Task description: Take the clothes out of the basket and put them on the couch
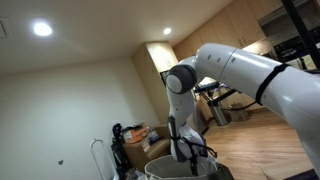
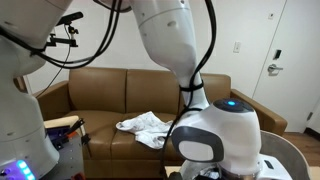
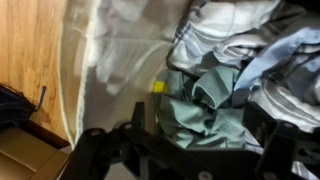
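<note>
I expect the grey-green garment [image 3: 190,118] to come out alone and hang limp when I lift it, because loose folds [image 3: 215,88] lie on top beside the white piece.
In the wrist view I look down into the basket [image 3: 108,55], whose pale ribbed wall shows on the left. Inside lie the clothes: a grey-green garment [image 3: 205,112] with a yellow tag [image 3: 158,87], a white piece [image 3: 222,25] and a blue piece [image 3: 292,50]. My gripper [image 3: 200,130] is open. Its dark fingers [image 3: 140,120] stand either side of the grey-green garment, just above it. In both exterior views the arm reaches down into the basket [image 1: 160,168] [image 2: 290,152]. A white garment [image 2: 143,125] lies on the brown couch [image 2: 100,95].
A wooden floor [image 3: 30,45] lies beside the basket, with a cardboard box [image 3: 25,155] and a dark object [image 3: 15,100] on it. Bags and clutter [image 1: 130,140] stand by the wall. A white door [image 2: 275,60] is to the couch's right.
</note>
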{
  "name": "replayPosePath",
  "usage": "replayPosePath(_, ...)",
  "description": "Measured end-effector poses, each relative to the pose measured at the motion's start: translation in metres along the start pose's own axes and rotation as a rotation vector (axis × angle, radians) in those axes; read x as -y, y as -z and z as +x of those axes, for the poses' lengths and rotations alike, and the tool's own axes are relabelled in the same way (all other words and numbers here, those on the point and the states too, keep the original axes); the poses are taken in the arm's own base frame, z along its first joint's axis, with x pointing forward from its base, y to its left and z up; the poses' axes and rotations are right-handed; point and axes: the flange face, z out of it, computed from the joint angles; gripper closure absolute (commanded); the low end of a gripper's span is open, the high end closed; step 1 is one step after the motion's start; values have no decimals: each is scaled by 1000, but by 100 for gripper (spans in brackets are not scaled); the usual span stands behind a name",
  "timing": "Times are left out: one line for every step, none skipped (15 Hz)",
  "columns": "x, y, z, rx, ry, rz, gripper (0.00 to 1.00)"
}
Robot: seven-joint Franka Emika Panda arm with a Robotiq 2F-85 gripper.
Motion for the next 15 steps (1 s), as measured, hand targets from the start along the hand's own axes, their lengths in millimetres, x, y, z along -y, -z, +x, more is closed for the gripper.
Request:
replayPosePath(-3,-12,-1,14,14,-7,0)
replayPosePath(-7,-22,-2,26,19,-14,0)
replayPosePath(-10,-28,-4,33,18,-19,0)
replayPosePath(-11,-30,-4,34,15,-21,0)
replayPosePath(-12,-30,-3,33,16,-22,0)
replayPosePath(-12,-30,-2,31,16,-23,0)
replayPosePath(-12,-29,-1,30,17,-24,0)
replayPosePath(-12,-29,-1,30,17,-24,0)
replayPosePath(-11,-30,0,31,25,-24,0)
replayPosePath(-6,-31,3,24,31,-13,0)
replayPosePath(2,-31,10,-1,37,8,0)
replayPosePath(13,-31,20,-40,47,30,0)
replayPosePath(24,-30,31,-79,60,50,0)
replayPosePath(33,-29,41,-120,78,59,0)
replayPosePath(41,-29,50,-155,101,62,0)
